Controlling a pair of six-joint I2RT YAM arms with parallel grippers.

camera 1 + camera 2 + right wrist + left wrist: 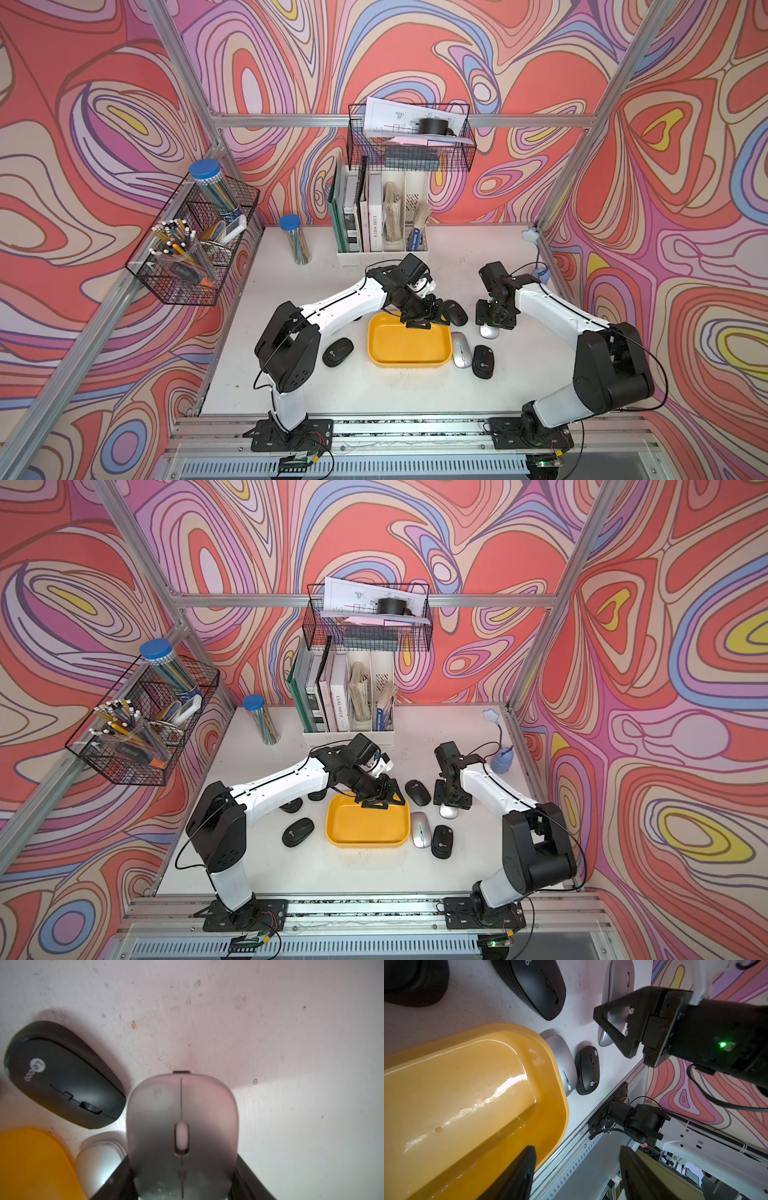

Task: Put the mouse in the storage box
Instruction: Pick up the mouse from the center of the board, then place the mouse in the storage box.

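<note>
Next, my left gripper backs away from the storage box's far edge [390, 314], which it is blocking, before my right gripper lowers the silver mouse into the box [429, 347].
The yellow storage box [409, 343] [365, 823] [467, 1084] lies empty mid-table. My left gripper [417, 322] [577, 1149] hovers over its far edge, open, with nothing between its fingers. To the right of the box my right gripper [496, 320] [181, 1167] points down and is shut on a silver mouse [489, 331] [181, 1115] [618, 985], clamping its sides. I cannot tell whether that mouse is off the table. A black mouse [455, 312] [62, 1076] lies just left of it.
A second silver mouse [461, 349] and a black mouse [483, 361] lie against the box's right side, and another black one [338, 352] lies to its left. At the back stand a white file holder [382, 249] and a blue-lidded tube [295, 239].
</note>
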